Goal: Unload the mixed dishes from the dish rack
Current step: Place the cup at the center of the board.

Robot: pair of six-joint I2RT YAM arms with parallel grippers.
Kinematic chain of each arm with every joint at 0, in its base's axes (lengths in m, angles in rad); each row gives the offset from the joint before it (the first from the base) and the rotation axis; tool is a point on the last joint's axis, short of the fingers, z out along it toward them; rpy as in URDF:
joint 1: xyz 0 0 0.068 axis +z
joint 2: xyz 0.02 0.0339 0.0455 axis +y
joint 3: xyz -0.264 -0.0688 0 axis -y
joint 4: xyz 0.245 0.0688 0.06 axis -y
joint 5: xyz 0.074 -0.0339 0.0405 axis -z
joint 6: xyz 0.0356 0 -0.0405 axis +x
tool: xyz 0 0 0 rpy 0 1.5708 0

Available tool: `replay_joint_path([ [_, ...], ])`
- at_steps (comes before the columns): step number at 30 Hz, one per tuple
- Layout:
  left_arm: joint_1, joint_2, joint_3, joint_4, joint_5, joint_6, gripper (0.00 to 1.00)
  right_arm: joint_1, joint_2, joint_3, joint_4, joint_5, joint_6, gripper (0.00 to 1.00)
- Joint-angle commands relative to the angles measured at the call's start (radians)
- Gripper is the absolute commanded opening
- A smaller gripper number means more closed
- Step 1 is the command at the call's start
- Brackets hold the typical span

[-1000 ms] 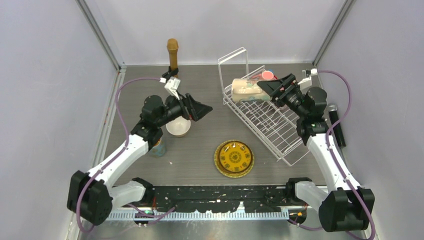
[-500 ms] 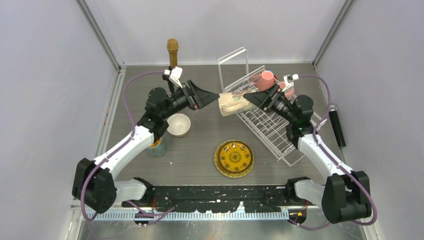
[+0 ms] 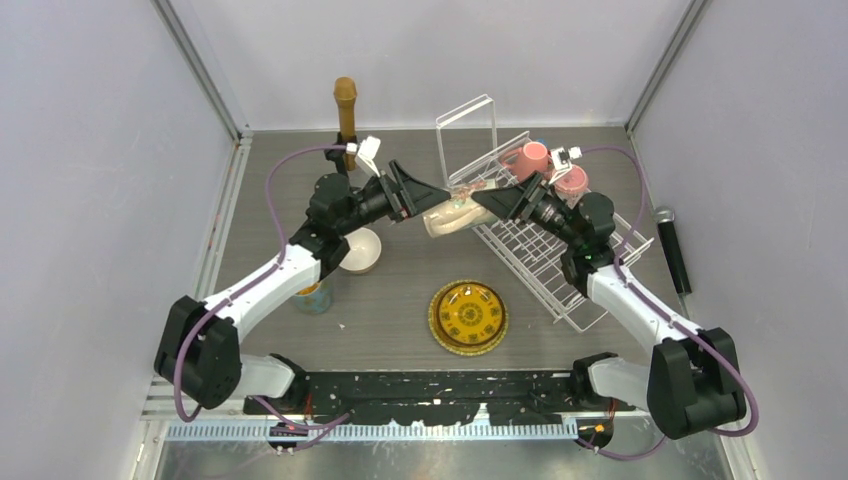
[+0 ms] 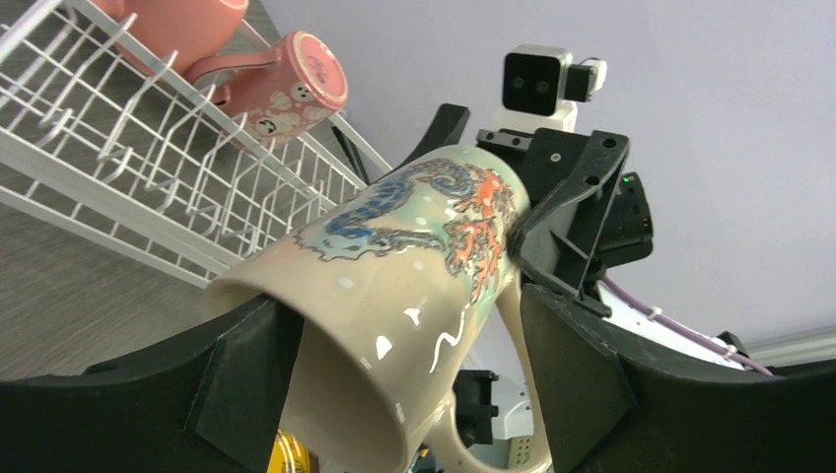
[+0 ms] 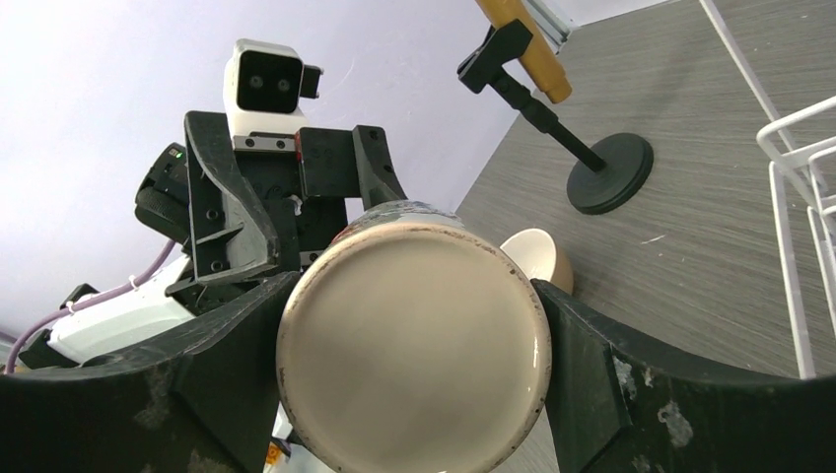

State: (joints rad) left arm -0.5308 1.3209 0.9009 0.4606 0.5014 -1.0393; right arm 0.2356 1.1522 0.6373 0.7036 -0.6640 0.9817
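My left gripper should take the mug's open end point(image 3: 440, 222) first, because my right gripper is holding the beige mug by its base end point(image 5: 414, 345). My right gripper should then open and move away.
A beige mug with a painted blue and orange pattern point(image 3: 448, 216) hangs in the air left of the white dish rack point(image 3: 545, 262). My right gripper point(image 3: 484, 201) is shut on its base end point(image 5: 414, 374). My left gripper point(image 3: 424, 196) is open, its jaws flanking the mug's mouth end point(image 4: 414, 256); the left finger point(image 4: 246, 365) touches the rim, the right finger stands apart beyond the handle. Two pink mugs point(image 3: 530, 158) lie at the rack's far end. A yellow-orange plate point(image 3: 468, 317), a beige bowl point(image 3: 358, 250) and a yellow-lined cup point(image 3: 315, 295) stand on the table.
A brown microphone on a black stand point(image 3: 345, 105) is at the back left of the table, also in the right wrist view point(image 5: 606, 172). A black microphone point(image 3: 672, 245) lies right of the rack. The rack's tall wire loop point(image 3: 468, 135) rises at its far left end.
My right gripper has carried the beige mug left, off the rack. My left gripper has risen from over the bowl and moved right, and its open jaws now flank the mug's mouth.
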Motion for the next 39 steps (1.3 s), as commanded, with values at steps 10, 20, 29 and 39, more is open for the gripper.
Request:
replay_joint_path([
  [10, -0.006, 0.074, 0.062, 0.192, 0.090, -0.108, 0.59, 0.055, 0.109, 0.030, 0.382, 0.028, 0.051, 0.00],
  [20, -0.004, 0.104, 0.069, 0.252, 0.121, -0.138, 0.07, 0.056, 0.159, 0.014, 0.437, 0.014, 0.083, 0.25],
  [29, 0.013, 0.069, 0.043, 0.283, 0.124, -0.139, 0.00, 0.042, 0.137, -0.038, 0.404, 0.071, 0.067, 1.00],
  [39, 0.034, 0.008, -0.012, 0.336, 0.110, -0.128, 0.00, 0.005, 0.079, -0.102, 0.398, 0.074, 0.055, 1.00],
])
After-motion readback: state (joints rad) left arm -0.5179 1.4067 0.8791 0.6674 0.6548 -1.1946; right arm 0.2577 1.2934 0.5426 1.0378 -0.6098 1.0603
